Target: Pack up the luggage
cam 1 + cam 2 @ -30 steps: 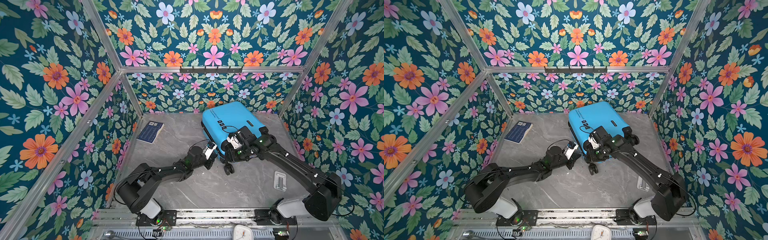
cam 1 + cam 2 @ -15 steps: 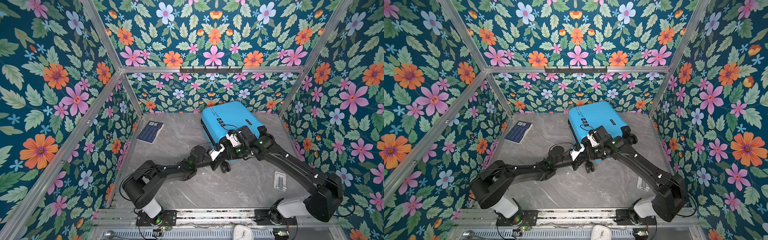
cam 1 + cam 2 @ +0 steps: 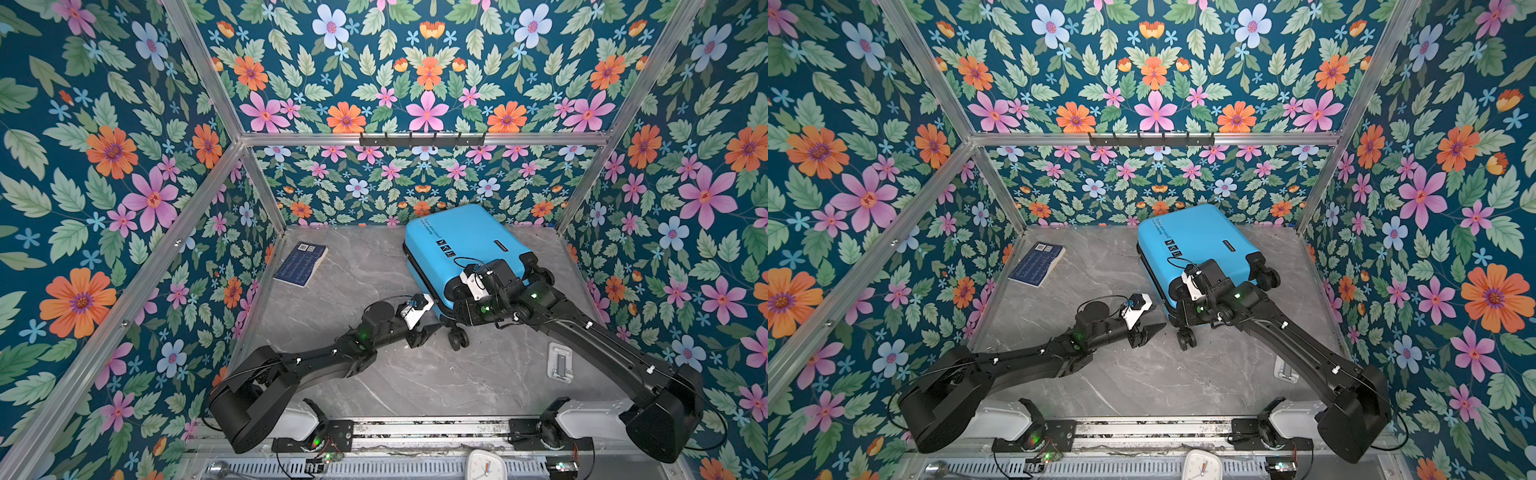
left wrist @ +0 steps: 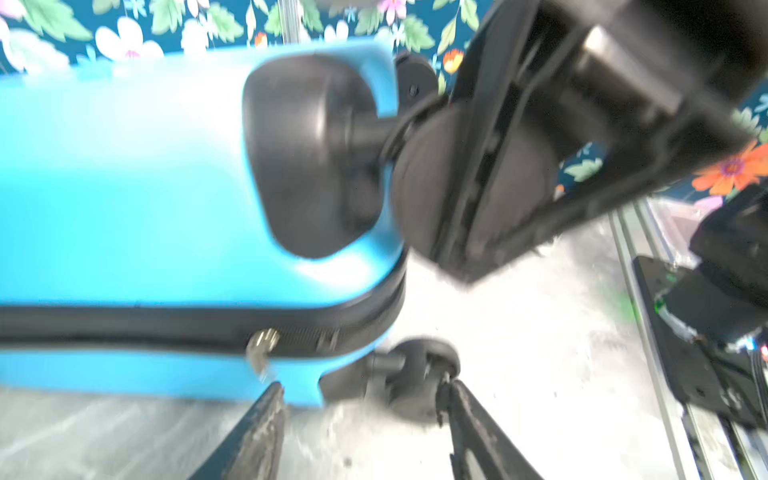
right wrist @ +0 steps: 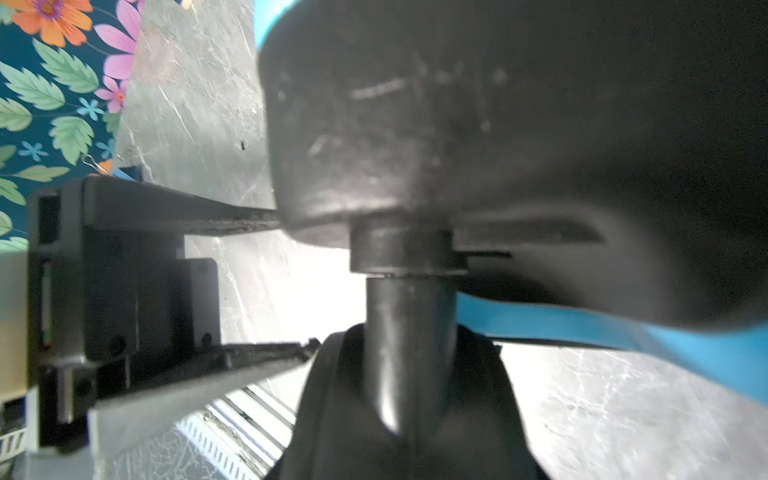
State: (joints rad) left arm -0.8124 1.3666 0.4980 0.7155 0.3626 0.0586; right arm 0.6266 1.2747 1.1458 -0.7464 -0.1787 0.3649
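My left gripper is open with the zipper pull hanging outside its fingers. Next, I center the fingers on the pull and pinch it before I draw the zip.
The luggage is a bright-blue hard-shell suitcase lying flat and closed at the back right. My right gripper is shut on the upper black wheel at its near corner. That wheel's stem fills the right wrist view. My left gripper is open and empty, just short of the lower wheel. A metal zipper pull hangs from the black zip seam near one fingertip.
A flat dark-blue rectangular item lies at the back left by the wall. A small grey plate sits on the marble top near the right arm. Floral walls close in three sides, and a white clock lies past the front rail.
My left gripper has opened and drawn back a little from the suitcase's zip seam. The right gripper has kept its hold on the wheel.
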